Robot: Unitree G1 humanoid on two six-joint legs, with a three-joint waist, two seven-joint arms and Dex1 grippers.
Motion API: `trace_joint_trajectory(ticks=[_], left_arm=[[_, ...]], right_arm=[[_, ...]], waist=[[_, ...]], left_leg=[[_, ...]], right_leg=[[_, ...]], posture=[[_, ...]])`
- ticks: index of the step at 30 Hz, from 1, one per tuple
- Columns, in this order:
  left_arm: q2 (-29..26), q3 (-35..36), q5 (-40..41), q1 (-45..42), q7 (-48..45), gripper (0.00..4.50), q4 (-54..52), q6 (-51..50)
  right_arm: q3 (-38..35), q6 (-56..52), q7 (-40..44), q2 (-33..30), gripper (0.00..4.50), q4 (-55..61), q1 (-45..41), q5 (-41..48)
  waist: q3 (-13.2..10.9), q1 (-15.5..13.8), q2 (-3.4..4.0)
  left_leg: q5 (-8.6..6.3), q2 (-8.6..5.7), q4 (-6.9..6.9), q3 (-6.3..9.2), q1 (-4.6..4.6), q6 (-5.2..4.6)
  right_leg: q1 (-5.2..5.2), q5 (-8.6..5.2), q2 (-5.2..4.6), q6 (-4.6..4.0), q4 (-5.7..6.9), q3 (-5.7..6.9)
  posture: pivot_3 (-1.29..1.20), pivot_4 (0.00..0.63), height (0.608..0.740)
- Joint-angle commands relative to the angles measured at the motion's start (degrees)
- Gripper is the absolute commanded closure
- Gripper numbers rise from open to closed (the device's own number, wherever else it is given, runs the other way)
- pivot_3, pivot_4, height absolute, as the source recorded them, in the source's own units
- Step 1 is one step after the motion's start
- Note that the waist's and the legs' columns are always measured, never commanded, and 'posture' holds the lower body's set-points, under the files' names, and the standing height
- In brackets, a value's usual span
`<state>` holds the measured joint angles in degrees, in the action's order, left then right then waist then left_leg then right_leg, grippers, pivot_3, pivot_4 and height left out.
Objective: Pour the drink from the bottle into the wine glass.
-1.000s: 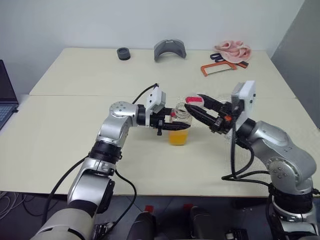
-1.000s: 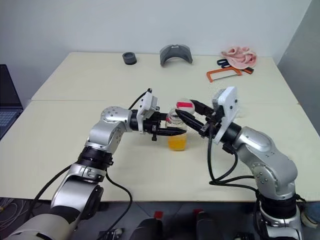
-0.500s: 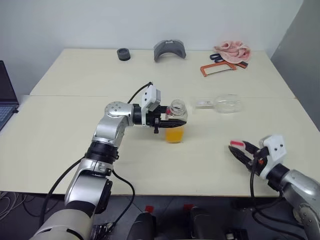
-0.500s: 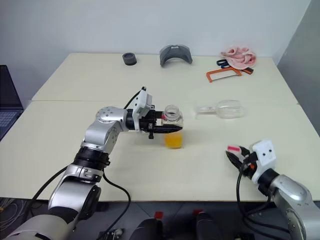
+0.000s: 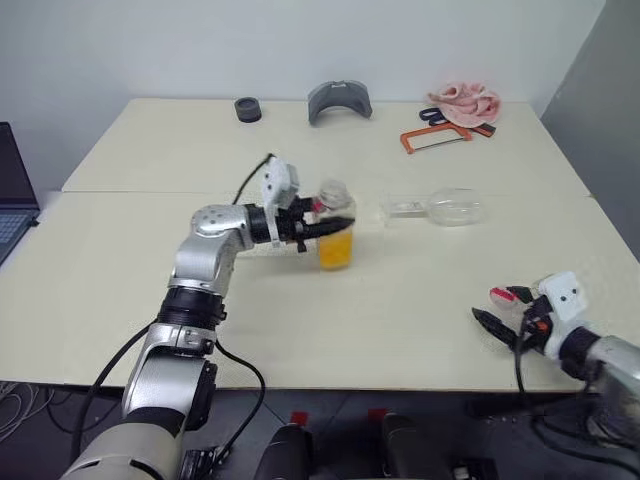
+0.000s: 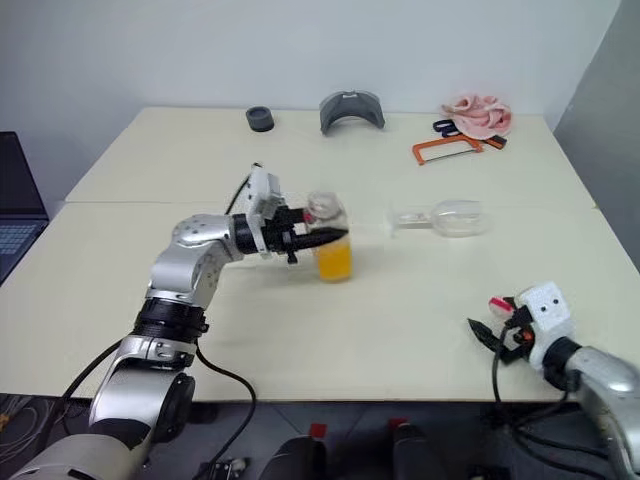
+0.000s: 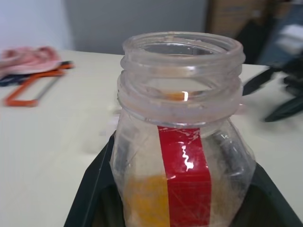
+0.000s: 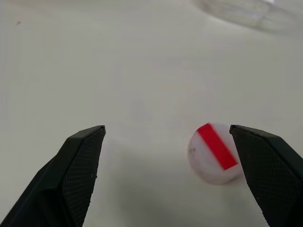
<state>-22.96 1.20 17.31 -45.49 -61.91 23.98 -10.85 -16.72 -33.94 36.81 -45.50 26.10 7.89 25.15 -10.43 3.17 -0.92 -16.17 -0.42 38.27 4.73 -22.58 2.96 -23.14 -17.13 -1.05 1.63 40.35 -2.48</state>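
Observation:
My left gripper is holding the bottle while the wine glass (image 5: 457, 206) lies on its side. My left gripper should put the bottle down, and my right gripper should stand the wine glass up by its stem (image 5: 411, 208).
My left gripper (image 5: 330, 229) is shut on the bottle (image 5: 334, 232), which stands roughly upright at mid-table. The bottle's mouth (image 7: 182, 47) is uncapped, and its red label stripe (image 7: 187, 179) faces the wrist camera between the black fingers (image 7: 92, 189). The orange drink (image 5: 335, 252) fills its lower part. The wine glass (image 5: 450, 207) lies on its side to the right of the bottle, empty. My right gripper (image 8: 166, 130) is open near the table's front right edge. The white-and-red cap (image 8: 215, 153) lies on the table between its fingers, close to one of them.
Along the far edge sit a black round piece (image 5: 247, 107), a grey curved part (image 5: 339, 100), an orange hacksaw (image 5: 437, 137) and a pink cloth (image 5: 465, 99). A laptop (image 5: 12, 190) shows at the far left.
My right gripper carried the cap away from the bottle, down to the front right, and opened, leaving it on the table. The left gripper shifted the bottle slightly left.

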Motion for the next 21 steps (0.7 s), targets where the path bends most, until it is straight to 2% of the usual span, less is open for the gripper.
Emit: trace_joint_trajectory(ticks=[1,5,8,11,15,20,21], left_arm=[[-1.7,4.5,-3.0,-0.8,10.8,2.71,2.5,4.0],[-3.2,7.3,-6.3,-1.5,22.0,2.71,8.2,7.2],[-4.3,9.5,-7.2,-2.2,28.9,2.71,13.0,8.9],[-4.7,10.8,-7.1,-2.6,31.6,2.71,16.5,10.2],[-4.6,11.1,-7.3,-2.7,33.4,2.71,18.9,11.2],[-4.3,11.3,-7.3,-2.4,34.9,2.71,20.6,11.8],[-4.1,11.5,-7.0,-2.2,35.1,2.36,20.7,11.4]], right_arm=[[4.2,-0.7,3.8,-0.5,0.00,6.3,-7.7,4.2],[16.1,-4.0,2.3,5.1,0.00,7.5,-20.3,4.0],[24.2,-5.3,-0.5,14.4,0.00,3.2,-30.8,2.5],[29.5,-5.5,-2.7,22.3,0.00,-4.0,-39.0,-0.3],[33.1,-3.8,-4.2,27.5,0.00,-12.5,-45.6,-5.0],[33.9,-1.6,-4.4,30.8,0.00,-18.3,-48.9,-8.4],[33.8,-1.5,-4.3,31.1,0.00,-18.4,-48.9,-8.7]], waist=[[0.0,0.2,0.00],[0.0,0.2,-0.05],[0.0,0.1,-0.09],[0.0,0.0,-0.14],[0.1,-0.6,-0.29],[0.1,-0.7,-0.31],[0.1,-0.7,-0.31]], left_leg=[[0.00,0.05,0.00,0.02,0.04,0.00],[0.03,0.15,-0.03,0.11,0.09,-0.01],[0.05,0.10,0.03,0.21,0.00,0.03],[0.15,0.11,0.21,0.44,-0.15,0.21],[0.15,-0.03,0.47,0.66,-0.32,0.22],[0.15,-0.03,0.49,0.69,-0.30,0.22],[0.15,-0.03,0.49,0.69,-0.29,0.22]], right_leg=[[0.00,0.00,0.03,0.00,0.01,-0.01],[-0.01,0.00,0.04,-0.01,0.09,0.07],[-0.06,0.00,0.01,-0.02,0.10,0.11],[-0.14,0.01,-0.14,-0.02,0.21,0.19],[-0.15,0.03,-0.31,0.01,0.22,0.25],[-0.16,0.05,-0.30,0.04,0.27,0.27],[-0.17,0.05,-0.29,0.04,0.30,0.27]], posture=[[0.00,0.150,0.740],[0.00,0.150,0.740],[0.00,0.150,0.740],[0.00,0.150,0.740],[0.00,0.150,0.740],[0.00,0.150,0.740],[0.00,0.150,0.740]])
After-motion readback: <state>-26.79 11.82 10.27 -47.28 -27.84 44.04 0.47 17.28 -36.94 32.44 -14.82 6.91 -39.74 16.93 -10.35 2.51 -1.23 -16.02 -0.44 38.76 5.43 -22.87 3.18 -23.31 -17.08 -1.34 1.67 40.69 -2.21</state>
